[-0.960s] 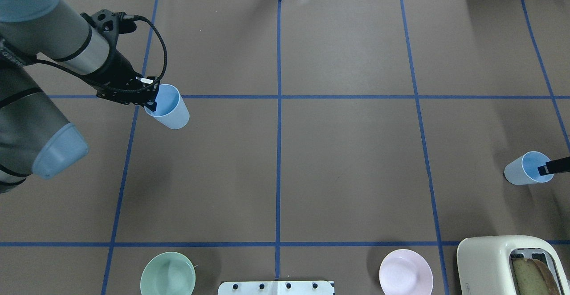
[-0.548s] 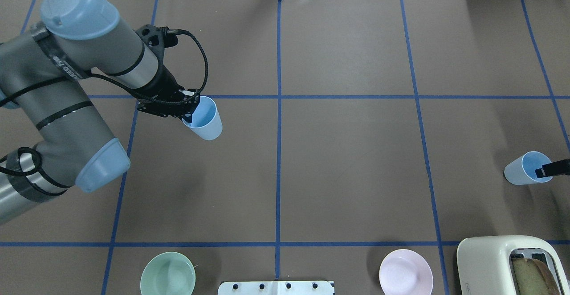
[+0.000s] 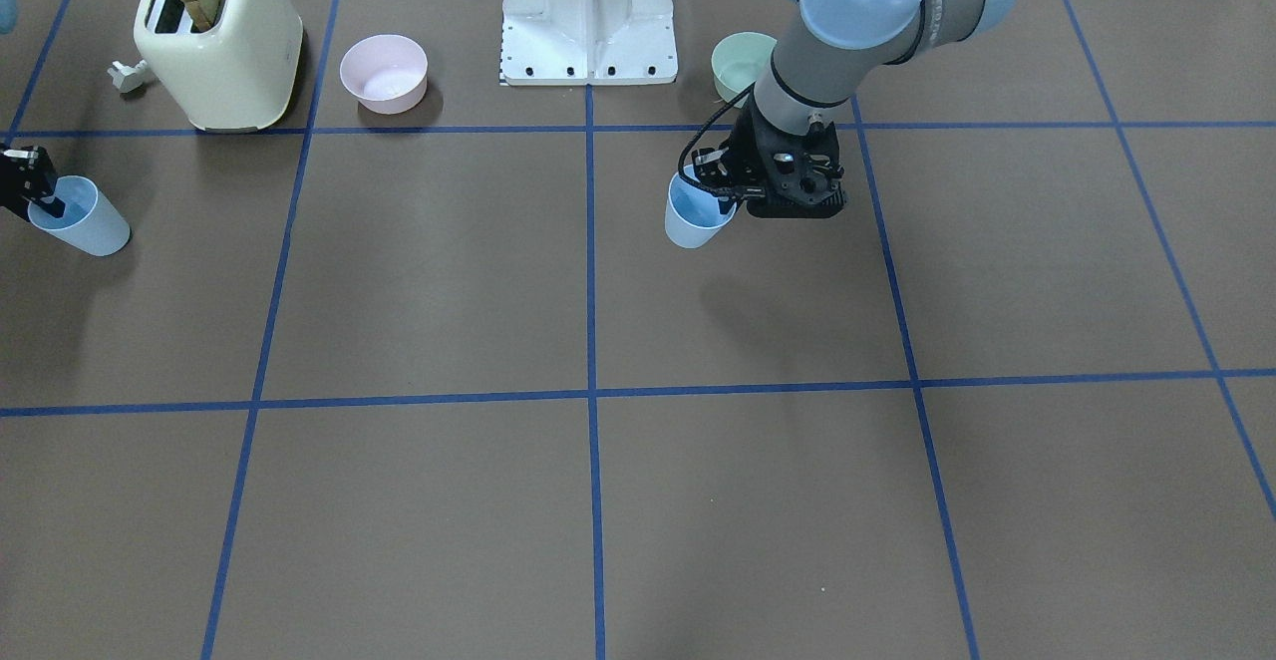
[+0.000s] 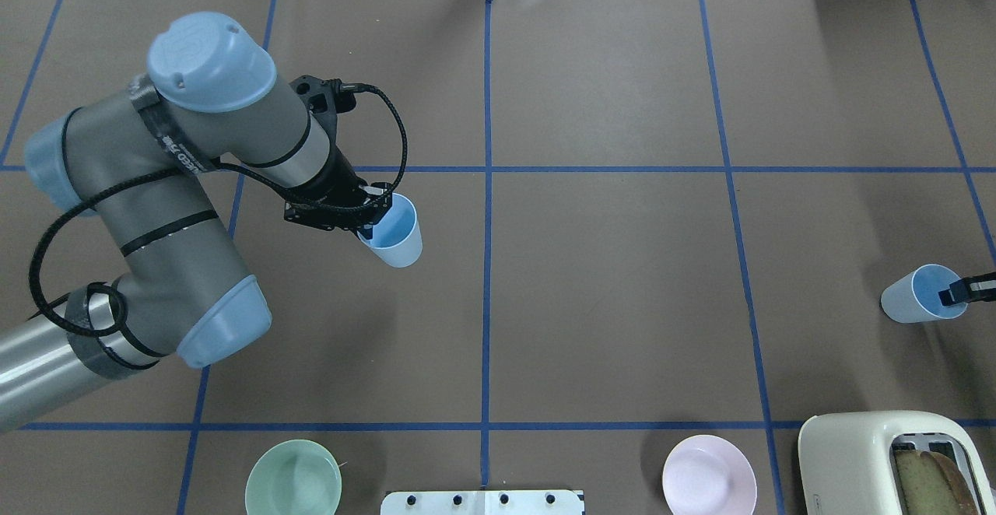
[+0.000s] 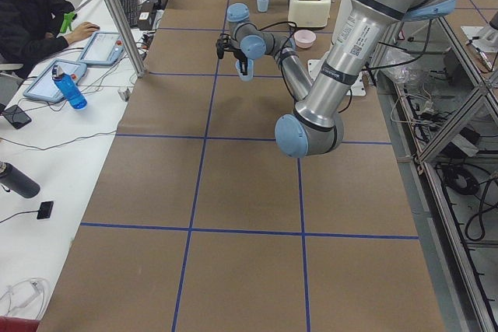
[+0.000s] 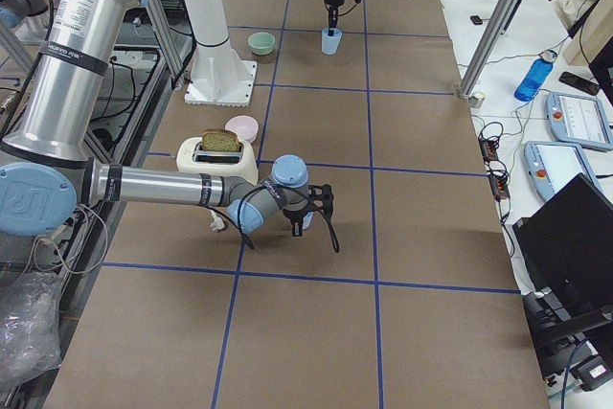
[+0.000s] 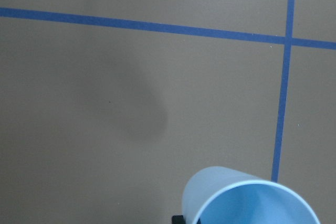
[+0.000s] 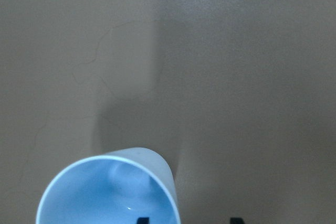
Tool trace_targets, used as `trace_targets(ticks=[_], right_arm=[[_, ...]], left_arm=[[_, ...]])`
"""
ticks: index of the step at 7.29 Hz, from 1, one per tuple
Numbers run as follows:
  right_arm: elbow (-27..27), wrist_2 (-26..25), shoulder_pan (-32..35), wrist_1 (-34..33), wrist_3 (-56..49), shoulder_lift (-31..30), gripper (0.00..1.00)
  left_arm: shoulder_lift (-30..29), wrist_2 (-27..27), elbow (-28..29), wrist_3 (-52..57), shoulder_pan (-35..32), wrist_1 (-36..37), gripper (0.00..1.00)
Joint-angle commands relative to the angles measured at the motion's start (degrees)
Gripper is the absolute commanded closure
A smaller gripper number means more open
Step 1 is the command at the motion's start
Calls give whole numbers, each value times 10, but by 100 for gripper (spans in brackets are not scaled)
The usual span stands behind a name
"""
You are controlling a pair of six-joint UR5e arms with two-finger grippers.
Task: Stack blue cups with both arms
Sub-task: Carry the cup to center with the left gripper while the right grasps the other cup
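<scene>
My gripper will lower the blue cup, and the cup will slide deep into the other empty blue cup because it gets narrower from rim to base.
One blue cup hangs above the table left of centre, its rim pinched by my left gripper, which is shut on it. It also shows in the front view and the left wrist view, with its shadow on the table. The other blue cup stands upright at the table's right edge; it shows in the front view and the right wrist view. My right gripper is open and straddles its rim, one finger inside and one outside, apart from the wall.
A mint-green bowl and a pink bowl sit near the robot's base mount. A cream toaster with bread stands at the near right corner. Blue tape lines mark a grid on the brown table.
My left arm has carried its cup to the right and nearer the robot's side, toward the table's middle. The right cup has stayed put; the right gripper has barely shifted.
</scene>
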Motion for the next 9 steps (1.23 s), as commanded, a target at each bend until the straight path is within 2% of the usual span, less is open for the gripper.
trace_targets(ticks=[1, 2, 4, 6, 7, 9], right_arm=[[3, 9, 10, -6, -1, 27, 100], [-2, 15, 26, -19, -1, 37, 100], [6, 53, 74, -125, -3, 116, 100], [9, 65, 93, -196, -3, 182, 100], [17, 65, 106, -276, -3, 232, 100], [29, 64, 112, -350, -4, 286, 100]], left_arm=[[-33, 46, 19, -44, 47, -2, 100], [-46, 48, 33, -58, 61, -10, 100], [-67, 88, 75, -82, 93, -39, 100], [-86, 100, 128, -99, 104, -82, 100], [-93, 107, 136, -103, 107, -83, 100], [-93, 108, 137, -104, 110, -83, 100]])
